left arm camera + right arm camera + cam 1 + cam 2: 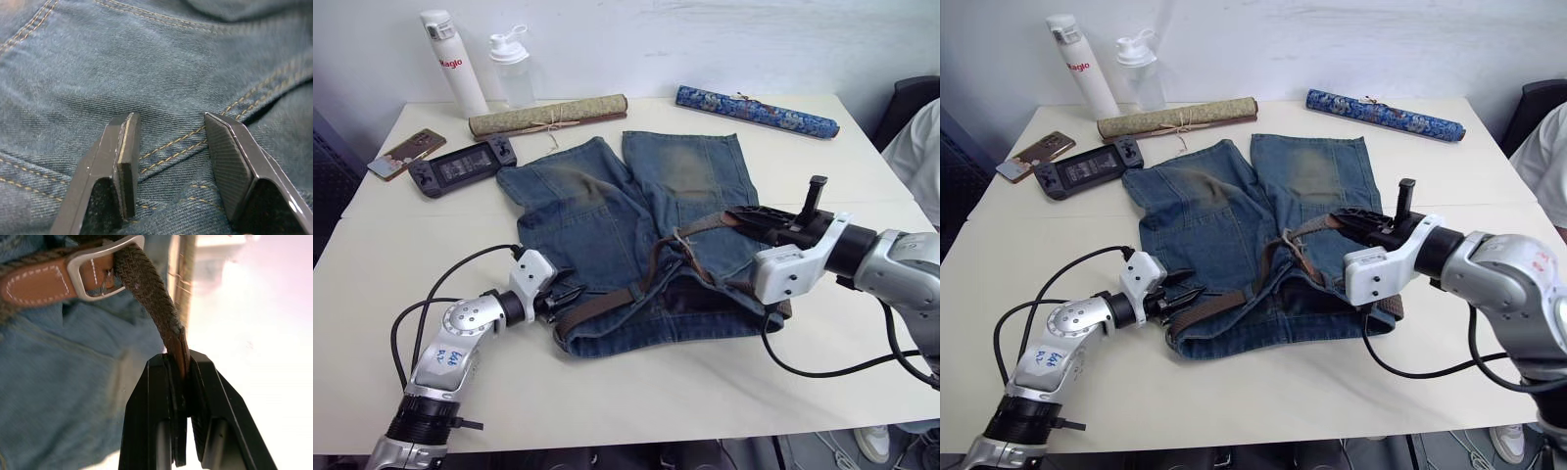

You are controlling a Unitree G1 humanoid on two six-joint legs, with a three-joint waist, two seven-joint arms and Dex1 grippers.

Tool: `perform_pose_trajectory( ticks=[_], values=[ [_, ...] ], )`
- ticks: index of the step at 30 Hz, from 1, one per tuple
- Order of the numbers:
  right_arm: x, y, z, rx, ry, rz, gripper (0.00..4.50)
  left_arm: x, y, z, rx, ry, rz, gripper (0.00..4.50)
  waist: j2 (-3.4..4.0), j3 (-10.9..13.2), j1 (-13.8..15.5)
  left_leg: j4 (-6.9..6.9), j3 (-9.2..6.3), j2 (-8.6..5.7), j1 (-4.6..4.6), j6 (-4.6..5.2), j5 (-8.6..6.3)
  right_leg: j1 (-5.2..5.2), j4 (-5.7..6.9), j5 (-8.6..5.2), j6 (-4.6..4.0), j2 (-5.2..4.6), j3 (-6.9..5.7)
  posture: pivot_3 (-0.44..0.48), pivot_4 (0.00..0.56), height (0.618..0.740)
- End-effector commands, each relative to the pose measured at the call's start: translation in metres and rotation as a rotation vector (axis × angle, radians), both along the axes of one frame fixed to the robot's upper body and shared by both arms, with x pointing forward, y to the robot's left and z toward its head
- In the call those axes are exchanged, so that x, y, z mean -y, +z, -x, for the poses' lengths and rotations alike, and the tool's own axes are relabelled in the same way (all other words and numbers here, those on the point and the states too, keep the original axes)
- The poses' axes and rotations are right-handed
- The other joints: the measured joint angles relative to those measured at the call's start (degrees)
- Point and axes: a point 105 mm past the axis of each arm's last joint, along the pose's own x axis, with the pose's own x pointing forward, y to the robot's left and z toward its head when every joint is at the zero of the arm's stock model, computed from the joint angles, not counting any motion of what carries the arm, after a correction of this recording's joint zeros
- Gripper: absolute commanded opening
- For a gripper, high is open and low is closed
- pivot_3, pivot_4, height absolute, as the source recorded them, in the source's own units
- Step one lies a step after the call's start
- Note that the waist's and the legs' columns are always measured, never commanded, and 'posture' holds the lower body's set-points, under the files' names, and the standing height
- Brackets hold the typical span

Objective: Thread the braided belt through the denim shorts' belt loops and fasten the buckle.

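The strap's tip [734,218] will stick straight out when my left gripper carries it, because the braided belt keeps a raised curve [656,257] near its buckle.
The faded denim shorts [607,211] lie flat mid-table with the waistband toward me. The braided belt [602,304] runs along that waistband and loops up to the silver buckle [98,264] near the middle of the shorts. The strap's tip passes through the buckle, and my right gripper [178,360] is shut on that tip, held just above the shorts' right side [741,217]. My left gripper [570,294] is open at the waistband's left end, fingers [124,147] resting over a stitched denim seam. I cannot make out single belt loops.
At the table's back stand a white bottle [453,64] and a clear shaker bottle [512,69]. An olive scroll [548,116] and a blue scroll [756,111] lie behind the shorts. A phone [407,154] and a game console [463,166] are far left. A person's sleeve [920,147] shows at right.
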Motion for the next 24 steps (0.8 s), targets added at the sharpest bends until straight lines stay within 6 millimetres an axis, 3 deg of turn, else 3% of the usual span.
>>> perform_pose_trajectory(
  ticks=[1, 9, 17, 21, 24],
  values=[
    [0.022, 0.052, 0.0, 0.124, -0.041, -0.058, 0.0, -0.009, -0.032, 0.011, -0.1, -0.016, -0.087, 2.35, 0.04, -0.02, -0.06, -0.01, 0.03, -0.01, 0.0, 0.0, 0.0, -0.02, 0.01, 0.0, 0.0, -0.01, 0.0, 0.0, 0.15, 0.717],
    [0.041, 0.076, -0.006, 0.146, -0.082, -0.058, 0.0, -0.006, -0.034, 0.014, -0.091, -0.045, -0.098, 2.35, 0.05, -0.03, -0.03, 0.0, 0.14, -0.02, 0.06, 0.03, -0.01, -0.02, 0.03, 0.0, 0.0, -0.06, 0.03, 0.0, 0.15, 0.717],
    [0.038, 0.097, -0.009, 0.176, -0.071, -0.159, 0.0, -0.006, -0.035, 0.014, -0.088, -0.043, -0.096, 2.35, 0.11, -0.06, -0.01, 0.0, 0.19, -0.01, 0.09, 0.03, -0.02, -0.03, 0.06, 0.0, 0.0, -0.07, 0.03, 0.0, 0.15, 0.717],
    [0.023, 0.089, -0.006, 0.126, -0.017, -0.179, 0.0, -0.006, -0.034, 0.012, -0.071, -0.032, -0.086, 2.35, 0.11, -0.06, -0.02, 0.0, 0.18, 0.0, 0.09, 0.03, -0.02, -0.03, 0.07, 0.0, 0.0, -0.07, 0.04, 0.0, 0.15, 0.717],
    [0.006, 0.066, -0.002, 0.027, 0.032, -0.16, 0.0, -0.003, -0.02, 0.007, -0.038, -0.013, -0.019, 2.35, 0.11, -0.06, 0.06, 0.0, 0.19, -0.01, 0.09, 0.04, -0.02, -0.03, 0.07, 0.0, 0.0, -0.08, 0.04, 0.0, 0.15, 0.717]
  ],
)
